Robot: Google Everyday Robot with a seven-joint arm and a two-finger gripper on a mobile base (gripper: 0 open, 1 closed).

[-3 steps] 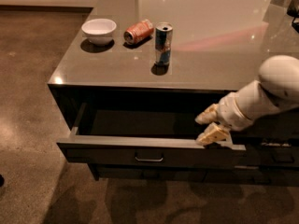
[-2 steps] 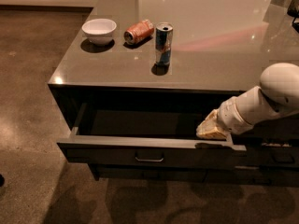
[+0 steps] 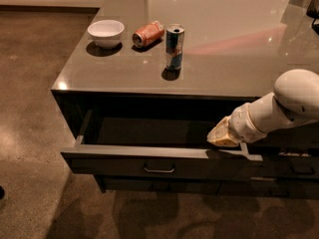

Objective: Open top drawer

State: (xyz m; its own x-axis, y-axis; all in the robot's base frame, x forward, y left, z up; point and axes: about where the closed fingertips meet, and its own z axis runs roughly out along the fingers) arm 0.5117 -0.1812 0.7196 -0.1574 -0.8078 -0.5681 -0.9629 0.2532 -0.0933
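Observation:
Next, my gripper reaches inside toward the middle (image 3: 189, 140) and pushes the front panel from behind, because the top drawer is only partly open, with the gripper at its end (image 3: 240, 155).
The top drawer (image 3: 124, 159) is a wide dark grey drawer pulled partly out of the cabinet. It has a small metal bar handle (image 3: 159, 170) at the middle of its front, and its dark inside shows. My gripper (image 3: 221, 136) sits at the drawer's right end, just above the front panel's top edge and inside the opening. My white arm (image 3: 286, 103) reaches in from the right.
On the glossy cabinet top (image 3: 224, 44) stand a white bowl (image 3: 105, 32), a red can lying on its side (image 3: 148, 34) and an upright blue and silver can (image 3: 174, 46). A lower drawer front (image 3: 199, 184) sits below. Brown floor (image 3: 30, 83) spreads to the left.
My gripper has moved slightly down at the drawer's front edge, closing its jaws. The drawer has stayed where it was.

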